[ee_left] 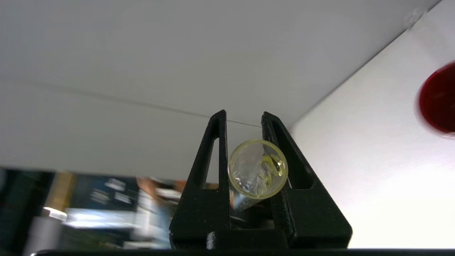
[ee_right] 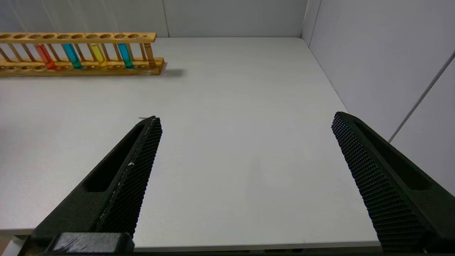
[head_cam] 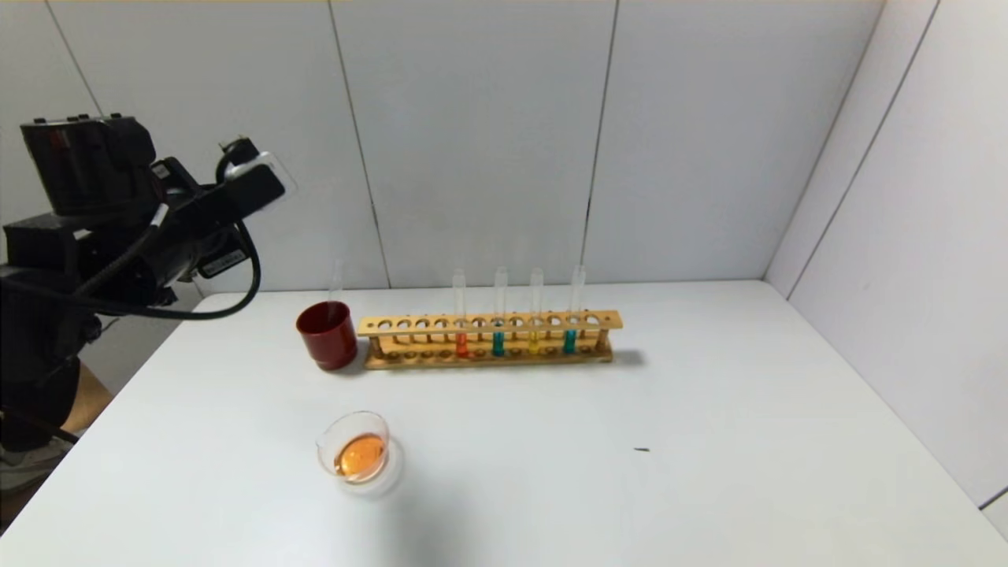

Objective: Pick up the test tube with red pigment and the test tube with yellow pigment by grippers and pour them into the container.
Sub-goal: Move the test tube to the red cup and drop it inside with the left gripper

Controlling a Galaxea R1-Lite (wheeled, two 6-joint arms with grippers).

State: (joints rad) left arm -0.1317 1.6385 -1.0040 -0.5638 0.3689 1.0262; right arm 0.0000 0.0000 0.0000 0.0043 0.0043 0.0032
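Note:
My left gripper should keep carrying the clear test tube (ee_left: 258, 170), which holds only yellow traces, to the dark red cup (head_cam: 324, 320) until the test tube's lower end stands inside the cup.
My left gripper (ee_left: 243, 115) is raised high at the table's far left and is shut on a clear test tube (ee_left: 257, 169) with only yellow traces inside, its mouth facing the camera. In the head view this arm's end (head_cam: 256, 185) is above and left of the dark red cup. The glass container (head_cam: 324, 442) stands on the table's near left and holds orange liquid. A red-pigment tube (head_cam: 460, 319) and a yellow-pigment tube (head_cam: 535, 315) stand in the wooden rack (head_cam: 488, 324). My right gripper (ee_right: 245, 119) is open and empty, low over the table's right front, out of the head view.
Two teal tubes (head_cam: 498, 323) (head_cam: 572, 319) also stand in the rack. A dark red cup (head_cam: 327, 335) left of the rack holds an empty clear tube (head_cam: 336, 283). A small dark speck (head_cam: 642, 450) lies on the white table. Walls close the back and right.

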